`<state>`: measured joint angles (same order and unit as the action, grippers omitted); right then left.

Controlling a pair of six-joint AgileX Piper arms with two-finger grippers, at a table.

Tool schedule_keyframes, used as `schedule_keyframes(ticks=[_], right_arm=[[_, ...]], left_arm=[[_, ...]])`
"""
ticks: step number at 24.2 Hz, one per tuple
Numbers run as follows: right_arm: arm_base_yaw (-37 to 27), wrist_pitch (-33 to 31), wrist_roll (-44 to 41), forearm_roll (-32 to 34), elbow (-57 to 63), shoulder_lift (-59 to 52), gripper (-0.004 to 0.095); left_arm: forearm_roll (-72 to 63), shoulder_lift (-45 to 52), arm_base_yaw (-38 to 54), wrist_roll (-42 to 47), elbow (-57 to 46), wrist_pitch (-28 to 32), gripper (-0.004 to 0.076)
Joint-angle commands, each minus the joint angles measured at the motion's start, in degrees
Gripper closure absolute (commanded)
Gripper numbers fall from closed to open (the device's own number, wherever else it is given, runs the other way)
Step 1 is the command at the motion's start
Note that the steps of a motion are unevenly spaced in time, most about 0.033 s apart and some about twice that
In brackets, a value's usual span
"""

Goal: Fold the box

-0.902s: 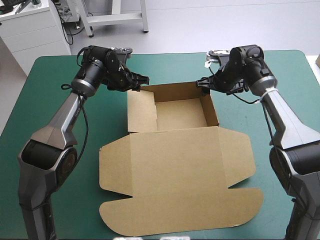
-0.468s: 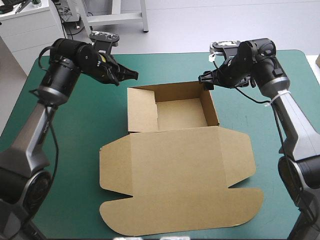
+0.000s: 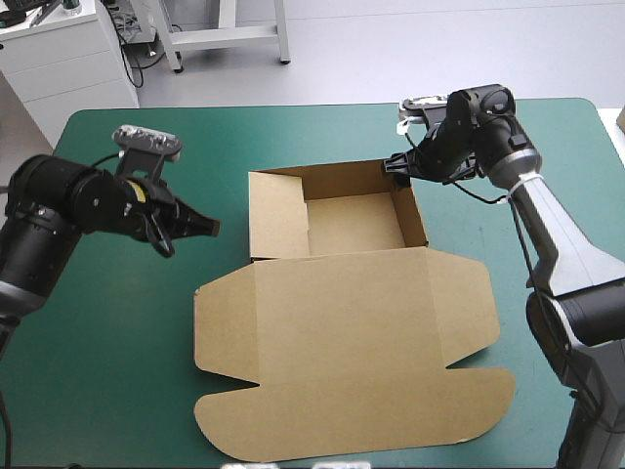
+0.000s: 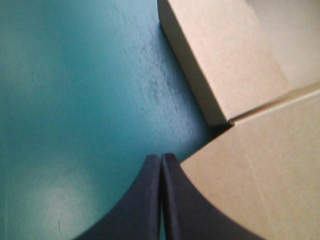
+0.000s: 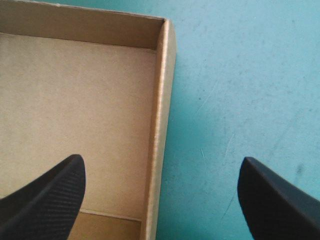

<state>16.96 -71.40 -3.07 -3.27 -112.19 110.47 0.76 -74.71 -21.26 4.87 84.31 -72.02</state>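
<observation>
I expect the lid to trail along, still open, when I pull the brown box by its side, because the lid joins the tray along a crease.
The brown box stands as an open tray with raised walls at the table's middle back. Its lid lies flat toward the front edge. My left gripper is shut and holds nothing. It hovers left of the box, level with the tray's near left corner. In the left wrist view the shut gripper points at the cover beside the tray wall and the lid. My right gripper is open at the tray's far right corner. In its own view the right gripper straddles the right wall.
Bare teal-green cover lies to the left of the box and more to the right. The lid's rounded flaps reach close to the table's front edge.
My left gripper has shut and pulled away from the tray's far left corner, moving left and toward the front. The right gripper stays open at the far right corner.
</observation>
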Motion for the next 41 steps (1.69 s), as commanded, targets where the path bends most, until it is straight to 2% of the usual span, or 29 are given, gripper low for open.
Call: schedule_keyframes(ticks=[1, 6, 12, 16, 20, 25, 26, 27, 29, 30, 31, 32, 37, 41], right_arm=[[-0.1, -0.1, 0.9, 0.0, -1.2, -0.7, 0.0137], [-0.1, -0.1, 1.0, -0.5, -1.2, 2.5, 0.0137], [-0.1, -0.1, 2.2, -4.7, -1.2, 5.3, 0.0138], [-0.1, -0.1, 2.4, -3.9, -0.2, 5.5, 0.0143], [-0.1, -0.1, 2.6, -3.4, 3.6, 5.5, 0.0146], [-0.1, -0.1, 2.6, -3.6, 3.7, 5.4, 0.0155], [-0.1, -0.1, 2.6, -3.9, 3.7, 5.4, 0.0179], [-0.1, -0.1, 2.4, -4.3, 3.7, 5.4, 0.0244], [-0.1, -0.1, 2.3, -4.4, 3.7, 5.4, 0.0494], [-0.1, -0.1, 2.3, -4.2, 3.7, 5.3, 0.0701], [-0.1, -0.1, 2.4, -4.2, 3.7, 5.1, 0.0865], [-0.1, -0.1, 2.7, -4.2, 3.6, 4.8, 0.0914], [-0.2, -0.1, 3.1, -3.3, 3.3, 3.1, 0.0912], [-2.0, -0.1, 3.1, -0.1, 2.5, 1.2, 0.0924]], left_arm=[[1.3, 6.2, -0.1, 0.1, -5.6, -0.7, 0.0756], [1.4, 13.2, -0.1, 1.4, -16.3, 2.9, 0.0756], [1.4, 23.4, -0.1, 3.2, -27.7, 11.4, 0.0756], [1.4, 32.3, -0.1, 3.2, -33.9, 12.4, 0.0756], [1.4, 39.6, -0.1, 3.2, -35.6, 13.0, 0.0756], [1.7, 43.0, -0.1, 3.2, -35.6, 13.1, 0.0756], [1.7, 43.0, -0.1, 3.2, -35.7, 13.0, 0.0756], [1.7, 43.0, -0.1, 3.2, -35.7, 12.9, 0.0756], [1.8, 43.0, -0.1, 3.2, -35.7, 12.7, 0.0756], [1.8, 43.0, -0.1, 3.2, -35.7, 12.7, 0.0756], [1.8, 43.0, -0.1, 3.2, -35.7, 12.7, 0.0756], [1.9, 43.0, -0.1, 3.2, -35.7, 12.5, 0.0756], [2.6, 43.0, -0.1, 3.2, -35.7, 12.5, 0.0756], [3.4, 43.0, -0.1, 3.2, -35.7, 12.5, 0.0756]])
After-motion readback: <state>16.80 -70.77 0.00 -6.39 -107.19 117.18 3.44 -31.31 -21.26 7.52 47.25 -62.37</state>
